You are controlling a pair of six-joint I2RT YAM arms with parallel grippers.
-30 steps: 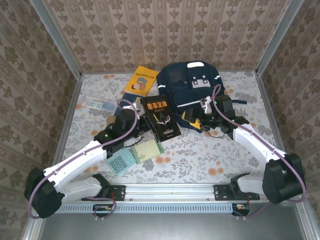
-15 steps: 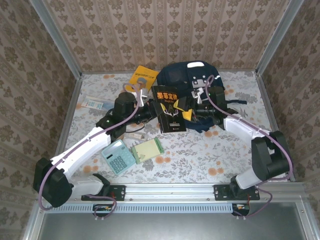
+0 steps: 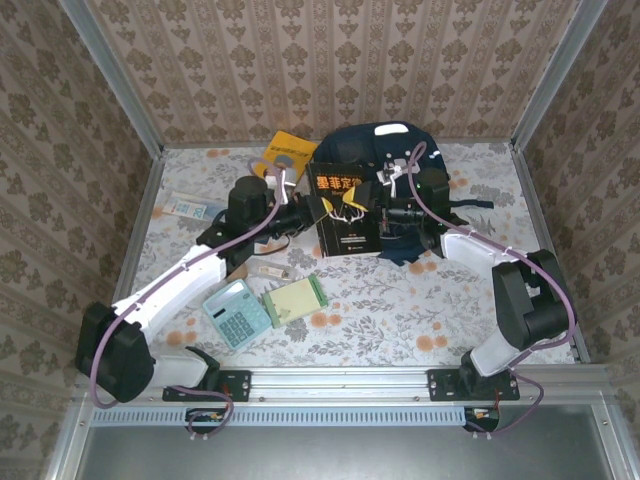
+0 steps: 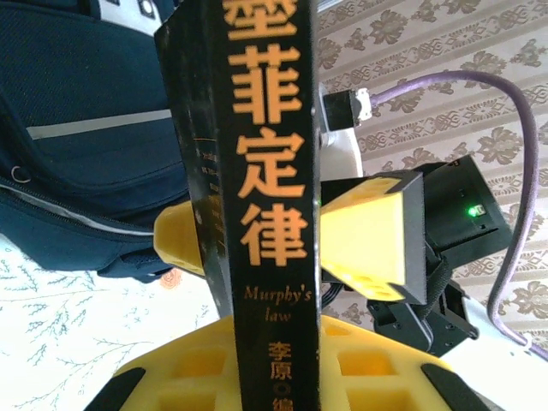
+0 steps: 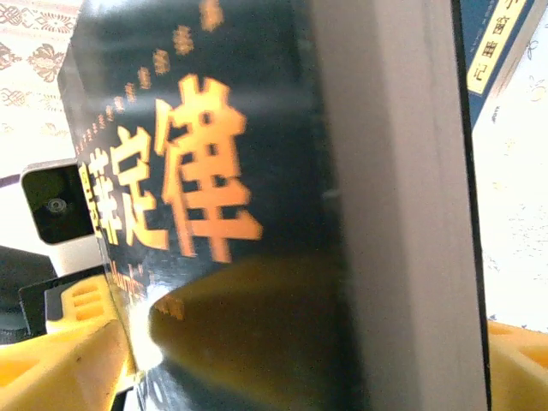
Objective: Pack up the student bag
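The black book (image 3: 342,232) is in both my grippers next to the bag's zippered edge (image 4: 86,220), so my right gripper should move the book out of the way while my left gripper takes hold of that edge.
The student bag (image 3: 352,148) lies at the back of the table, dark navy with a white stripe; its side shows in the left wrist view (image 4: 77,94). A black book with orange characters (image 3: 346,214) is held flat in the air in front of it. My left gripper (image 3: 308,216) is shut on the book's left edge, the spine (image 4: 270,214) rising between its yellow jaws (image 4: 278,347). My right gripper (image 3: 380,212) is wide open around the opposite edge; its yellow fingers (image 4: 370,231) are on both sides of the book. The cover (image 5: 214,197) sits between the right gripper's jaws (image 5: 308,360).
An orange booklet (image 3: 287,150) lies left of the bag. A blue-white box (image 3: 190,208), a teal calculator (image 3: 238,312), a green notepad (image 3: 295,297) and a small stick (image 3: 270,268) lie at front left. A blue book with a yellow label (image 5: 492,43) lies beyond the black book.
The black book went from being held tilted above the table to being held flat in the air in front of the bag. The left arm carried it back; the right gripper swung left onto it.
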